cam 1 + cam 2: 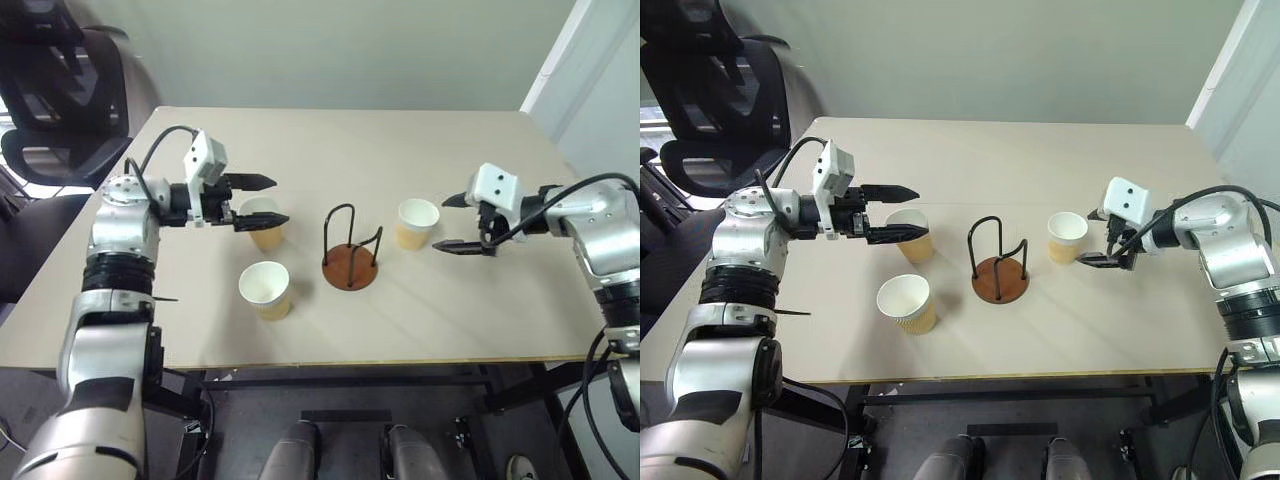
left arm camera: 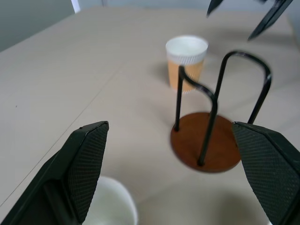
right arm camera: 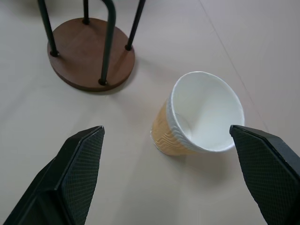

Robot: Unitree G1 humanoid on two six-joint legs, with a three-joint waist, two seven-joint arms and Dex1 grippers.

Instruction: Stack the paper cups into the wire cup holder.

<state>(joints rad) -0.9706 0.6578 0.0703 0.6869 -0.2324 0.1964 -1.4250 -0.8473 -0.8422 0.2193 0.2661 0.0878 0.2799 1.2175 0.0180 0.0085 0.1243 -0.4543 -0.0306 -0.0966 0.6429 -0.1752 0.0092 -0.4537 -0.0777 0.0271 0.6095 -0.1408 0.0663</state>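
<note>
I should go on moving in until one finger is inside the cup's opening [image 1: 418,213] and then close, because the paper cup's rim [image 3: 176,125] lines up with my right gripper's open fingers.
Three tan paper cups with white rims stand upright on the table. One paper cup [image 1: 262,222] stands left of the wire cup holder [image 1: 350,262], another [image 1: 266,288] sits nearer the front edge, and the third [image 1: 417,222] is right of the holder. The holder has a round reddish-brown base and black wire loops, with no cup in it. My left gripper [image 1: 268,202] hovers open just over the left cup's rim, holding nothing. My right gripper [image 1: 442,223] is open just right of the third cup [image 3: 201,117], which lies between its fingers [image 3: 79,164] in the right wrist view, untouched.
The light wooden table [image 1: 450,320] has its front edge close to me and its right edge beyond my right arm. A black office chair [image 1: 60,90] stands off the table's far left corner. A pale wall runs behind the table.
</note>
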